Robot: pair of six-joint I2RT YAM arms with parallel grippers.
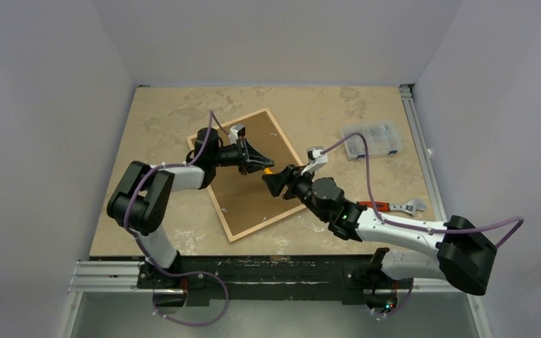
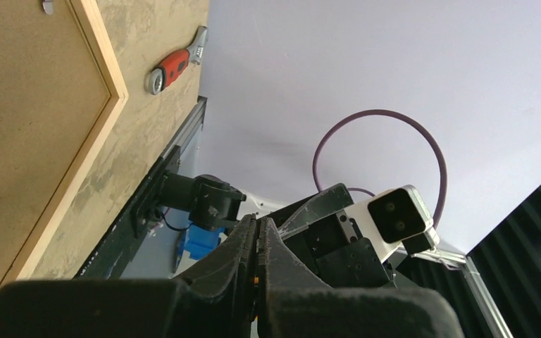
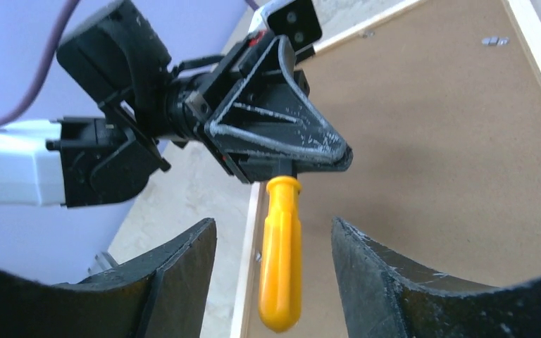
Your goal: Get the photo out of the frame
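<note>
The robot's left gripper holds the tool by its shaft point(image 3: 284, 170), so the right gripper should take the tool's yellow handle point(image 3: 281, 253) to free the left gripper to grip the frame's bar.
The frame point(image 1: 264, 224) of light wood rails lies face down on the table, its brown backing board point(image 1: 246, 197) up. The photo is hidden under the board. My left gripper point(image 1: 262, 166) hovers over the board, shut on the shaft end of a yellow-handled tool point(image 1: 269, 170). In the right wrist view the yellow handle point(image 3: 280, 253) hangs from the left gripper point(image 3: 289, 151) between the spread fingers of my right gripper point(image 3: 273, 225), which is open and not touching it. The left wrist view shows its fingertips point(image 2: 259, 222) pressed together, and the frame rail point(image 2: 106, 63).
A red-handled adjustable wrench point(image 1: 394, 207) lies on the table at the right, also in the left wrist view point(image 2: 176, 62). A clear plastic parts box point(image 1: 372, 139) stands at the back right. Metal clips point(image 3: 494, 41) sit on the backing board near the rail.
</note>
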